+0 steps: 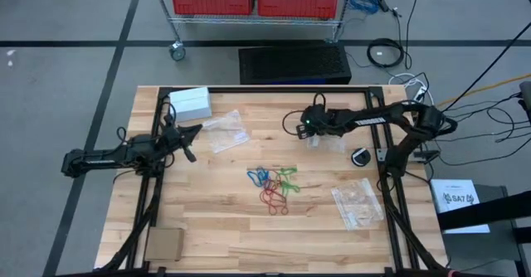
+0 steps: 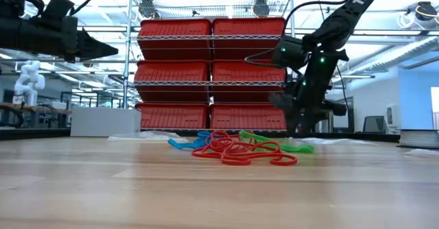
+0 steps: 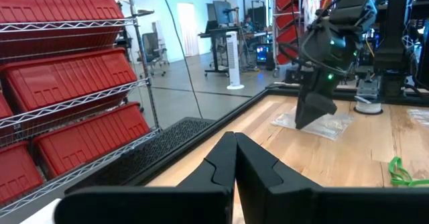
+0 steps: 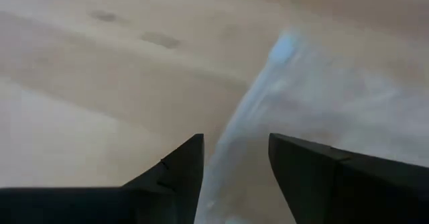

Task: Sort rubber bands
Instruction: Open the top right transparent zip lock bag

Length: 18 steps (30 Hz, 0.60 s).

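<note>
The clear bag's edge [image 4: 258, 90] runs at a slant across the open fingers of my right gripper, so next I turn that gripper to line up with the bag's edge before I pinch the edge and lift it.
The rubber bands [image 1: 274, 186] lie in a loose red, blue and green heap on the wooden table's middle, also seen in the low view [image 2: 236, 149]. My right gripper [image 1: 309, 134] slants down at the far middle of the table, open, its fingers [image 4: 181, 167] on either side of a clear plastic bag's edge [image 4: 258, 103]. The left wrist view shows that gripper [image 3: 310, 117] down at this bag [image 3: 328, 125]. My left gripper [image 1: 195, 136] waits level above the table's left side, shut and empty [image 3: 234, 157]. My right gripper comes slanting down from the table's right onto the clear bag's edge [image 4: 234, 133], which runs between the open fingers. Whether the fingertips touch the bag or the table I cannot tell. The bag lies flat on the wood.
Two more clear bags lie at the far left [image 1: 226, 132] and near right [image 1: 358, 204]. A white box [image 1: 189, 103] sits at the far left corner, a dark round object [image 1: 360, 157] at the right edge, and a cardboard piece [image 1: 163, 244] at the near left.
</note>
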Each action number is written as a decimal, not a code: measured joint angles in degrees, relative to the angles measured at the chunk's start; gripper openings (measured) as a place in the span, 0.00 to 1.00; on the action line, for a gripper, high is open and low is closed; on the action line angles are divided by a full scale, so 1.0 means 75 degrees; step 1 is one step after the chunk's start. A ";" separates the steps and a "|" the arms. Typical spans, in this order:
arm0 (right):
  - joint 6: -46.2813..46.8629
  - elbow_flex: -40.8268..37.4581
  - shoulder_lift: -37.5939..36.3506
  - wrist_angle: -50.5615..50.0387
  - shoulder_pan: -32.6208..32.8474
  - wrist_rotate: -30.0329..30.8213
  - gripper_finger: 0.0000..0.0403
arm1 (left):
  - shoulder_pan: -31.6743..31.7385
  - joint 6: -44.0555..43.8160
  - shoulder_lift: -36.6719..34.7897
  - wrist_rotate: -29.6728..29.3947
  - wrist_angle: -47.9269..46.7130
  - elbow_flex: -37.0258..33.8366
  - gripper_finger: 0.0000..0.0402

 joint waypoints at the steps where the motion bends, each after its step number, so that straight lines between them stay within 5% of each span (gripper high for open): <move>1: -0.0135 0.0002 0.0079 -0.0014 0.0043 0.0383 0.40 | -0.0001 -0.0001 0.0000 0.0000 0.0000 0.0000 0.03; 13: -0.0874 0.0032 0.0594 0.0320 -0.0304 0.0572 0.23 | 0.0002 -0.0001 0.0000 0.0000 0.0006 0.0000 0.03; 18: -0.2662 0.0166 0.0395 0.0398 -0.0302 -0.0472 0.16 | 0.0001 0.0000 0.0000 0.0000 0.0008 -0.0001 0.03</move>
